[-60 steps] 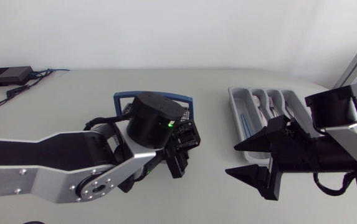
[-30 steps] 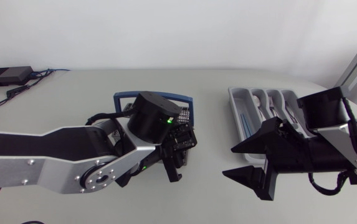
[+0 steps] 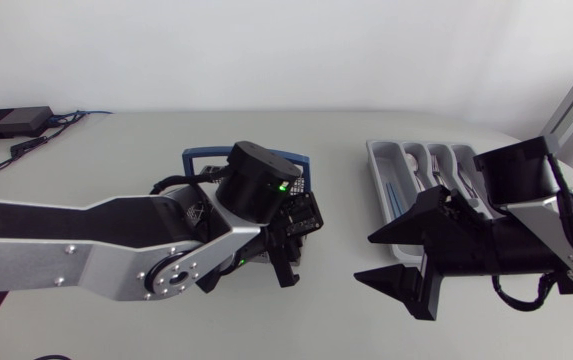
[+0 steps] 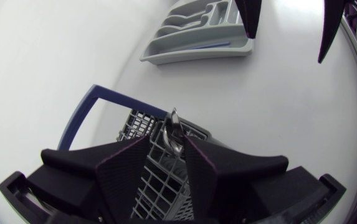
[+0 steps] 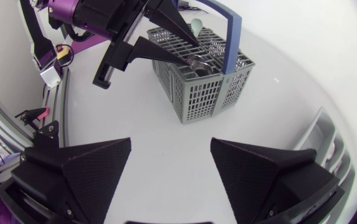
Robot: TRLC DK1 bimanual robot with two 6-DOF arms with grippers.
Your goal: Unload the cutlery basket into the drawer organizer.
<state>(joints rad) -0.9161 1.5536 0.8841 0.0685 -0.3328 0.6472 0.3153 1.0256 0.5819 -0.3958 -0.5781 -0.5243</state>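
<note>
My gripper will leave another spoon in the basket when it carries the metal spoon [image 5: 201, 70] away, because rounded metal rims [image 5: 198, 62] overlap at the basket's edge.
The grey mesh cutlery basket [image 3: 304, 182] with a blue handle [image 4: 81, 115] stands mid-table; several metal pieces stick up in it. My left gripper [image 4: 169, 142] hangs over the basket, open. Its narrowed fingers flank one upright metal cutlery piece [image 4: 172, 132], and I see a gap on one side. From the right wrist view the left gripper [image 5: 194, 51] points down into the basket [image 5: 206, 81]. My right gripper [image 3: 364, 258] hovers open and empty between the basket and the grey drawer organizer [image 3: 381, 190], which holds some cutlery.
A small black box [image 3: 11, 122] with cables lies at the table's far left corner. The organizer [image 4: 197, 45] sits near the right edge, with my right arm's body over its front part.
My left gripper's fingers have drawn closer together around the cutlery piece, and the arm has shifted slightly right over the basket. My right gripper has edged a little left.
</note>
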